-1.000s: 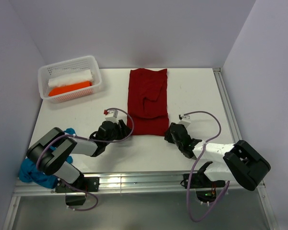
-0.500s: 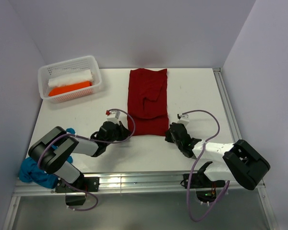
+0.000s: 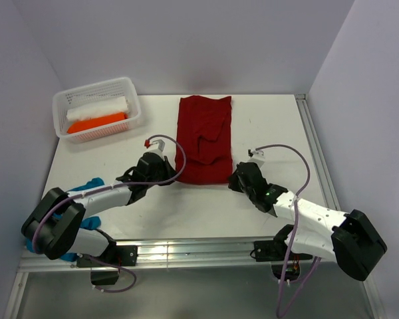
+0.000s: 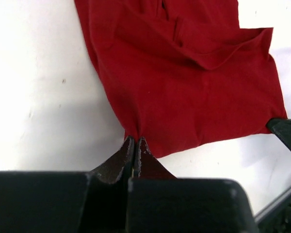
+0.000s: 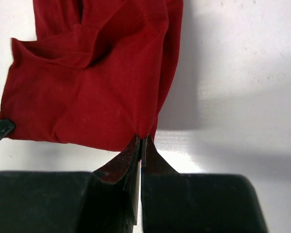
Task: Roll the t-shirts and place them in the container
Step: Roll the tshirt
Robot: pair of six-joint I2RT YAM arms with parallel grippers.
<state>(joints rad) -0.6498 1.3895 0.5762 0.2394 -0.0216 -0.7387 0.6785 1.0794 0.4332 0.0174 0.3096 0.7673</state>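
Observation:
My left gripper and my right gripper should stretch the red t-shirt tight toward the metal rail (image 3: 194, 250) before rolling, since it sags in wrinkles (image 3: 202, 143) behind its near edge.
A dark red t-shirt (image 3: 203, 138) lies folded into a long strip down the middle of the table, sleeves tucked in. My left gripper (image 3: 173, 171) is shut on its near left corner, pinching the hem (image 4: 136, 137). At the near right corner my right gripper (image 3: 231, 178) is shut on the hem as well (image 5: 144, 136). The near edge of the red t-shirt (image 4: 184, 87) is bunched slightly between the two pinches. A teal blue t-shirt (image 3: 66, 229) lies crumpled at the near left of the table, partly behind the left arm.
A white perforated basket (image 3: 132, 93) at the back left holds a white roll (image 3: 98, 107) and an orange roll (image 3: 96, 122). A metal rail (image 3: 186, 256) runs along the near edge. Walls close in the table on three sides.
Both grippers have closed on the near corners of the red t-shirt, lifting its near edge. Both arms have drawn back at the elbows, lifting.

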